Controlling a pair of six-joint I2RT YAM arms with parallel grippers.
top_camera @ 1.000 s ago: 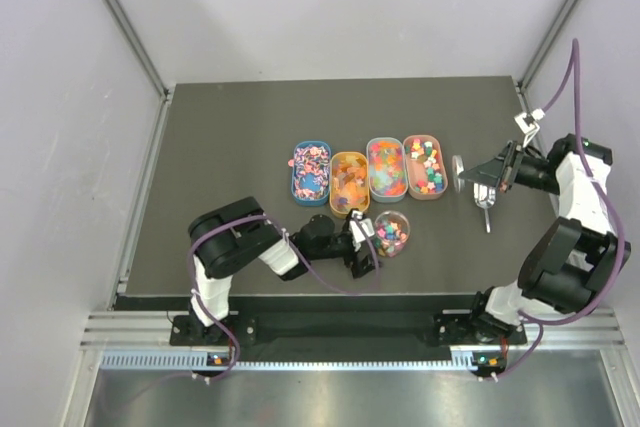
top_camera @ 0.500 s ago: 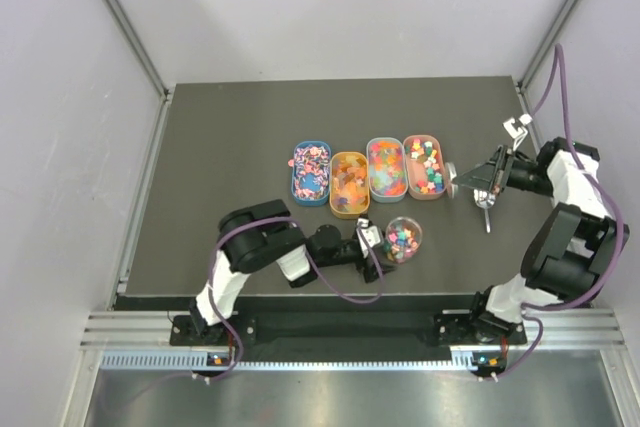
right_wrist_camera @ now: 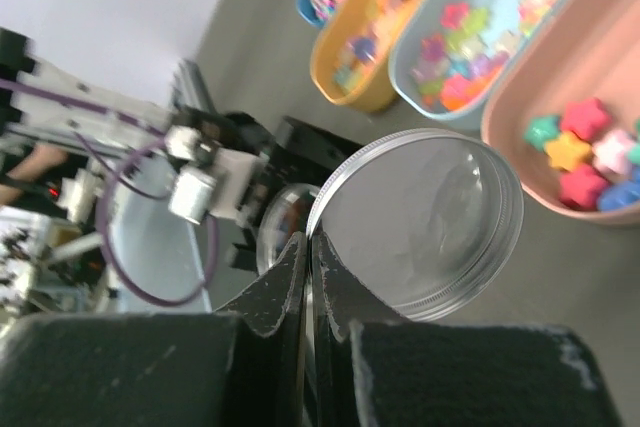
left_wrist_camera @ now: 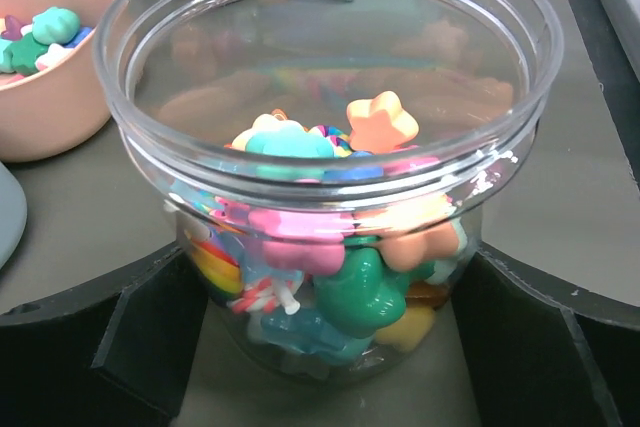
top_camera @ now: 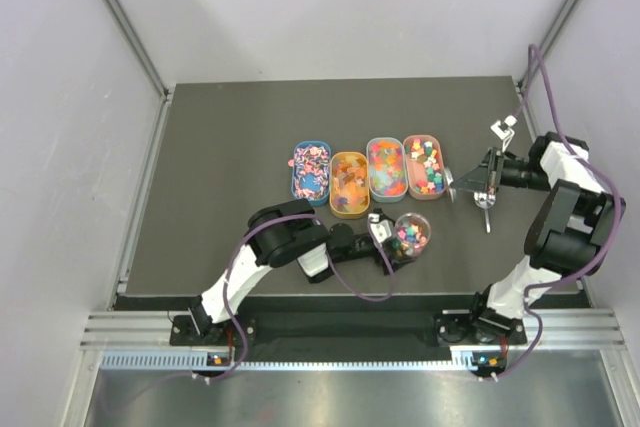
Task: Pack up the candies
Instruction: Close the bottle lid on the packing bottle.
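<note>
I should raise the silver lid [top_camera: 449, 185] with my right gripper and tilt it flat over the jar's opening [top_camera: 412, 232]. The lid hangs on edge beside the pink tray while the jar's opening faces up.
The candies [top_camera: 386, 169] fill a row of oval trays at mid table, and more candies [left_wrist_camera: 335, 277] lie in a clear round jar [left_wrist_camera: 330, 147]. That jar [top_camera: 411, 234] stands upright on the table in front of the trays. My left gripper [left_wrist_camera: 335, 322] has a finger against each side of the jar's base, spread wide; in the top view the left gripper [top_camera: 396, 243] comes in from the jar's left. My right gripper [right_wrist_camera: 308, 242] is shut on the rim of the silver lid [right_wrist_camera: 420, 222], held on edge off the table. The lid [top_camera: 452, 185] hangs just right of the pink tray [top_camera: 424, 187].
Left to right stand a blue tray [top_camera: 311, 194], an orange tray [top_camera: 349, 211], a light blue tray [top_camera: 386, 195] and the pink tray. A silver metal scoop [top_camera: 486, 212] lies right of the lid. Grey walls close in the table on three sides.
My left gripper has slid right along the front of the table and the jar has gone with it. My right gripper has carried the lid a little left toward the pink tray.
</note>
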